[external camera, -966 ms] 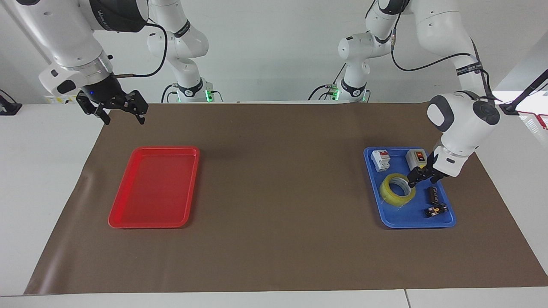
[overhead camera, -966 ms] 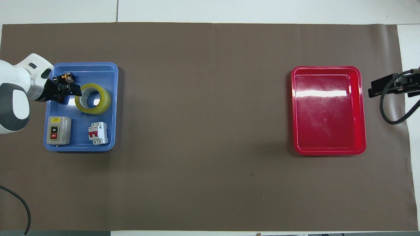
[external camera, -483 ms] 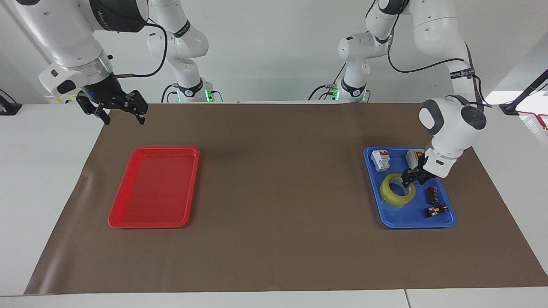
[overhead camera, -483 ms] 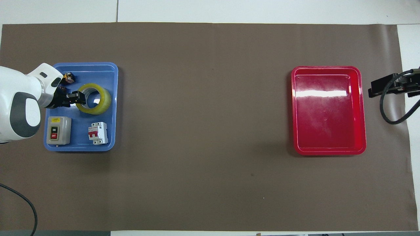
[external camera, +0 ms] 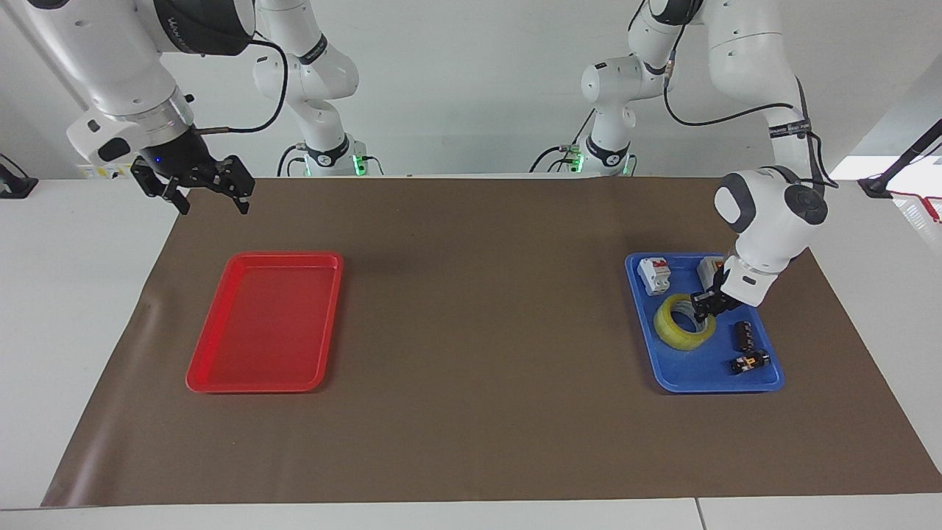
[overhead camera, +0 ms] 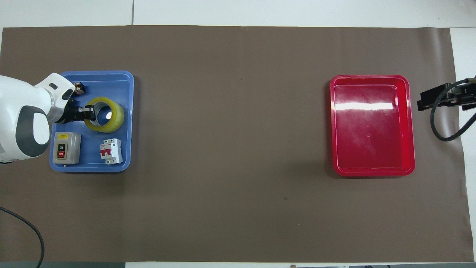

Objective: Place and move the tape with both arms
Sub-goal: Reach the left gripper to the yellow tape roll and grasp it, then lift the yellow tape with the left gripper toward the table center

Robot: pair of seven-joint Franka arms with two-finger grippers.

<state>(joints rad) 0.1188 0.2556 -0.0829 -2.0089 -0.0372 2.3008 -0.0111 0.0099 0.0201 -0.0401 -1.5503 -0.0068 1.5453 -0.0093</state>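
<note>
My left gripper needs to carry the yellow tape roll now until the tape roll sits on the brown mat's open middle (overhead camera: 242, 116). The fingers are holding the tape roll's side (overhead camera: 93, 125) from both sides.
The yellow tape roll (external camera: 673, 333) lies in the blue tray (external camera: 699, 380) at the left arm's end of the table. It also shows in the overhead view (overhead camera: 112, 124). My left gripper (external camera: 703, 309) is down in the tray, shut on the roll's wall, with one finger inside the core and one outside; it also shows in the overhead view (overhead camera: 88, 111). My right gripper (external camera: 212, 200) waits open and empty in the air, over the mat's side edge, beside the red tray (external camera: 257, 324).
In the blue tray (overhead camera: 89, 169) there are also a white-and-red circuit breaker (overhead camera: 111, 151), a grey on/off switch box (overhead camera: 66, 148) and small black parts (external camera: 745, 335). The red tray (overhead camera: 372, 123) holds nothing. A brown mat (external camera: 471, 294) covers the table.
My left gripper moved onto the tape's rim and closed on it. The roll shifted slightly toward the robots. My right arm has not moved.
</note>
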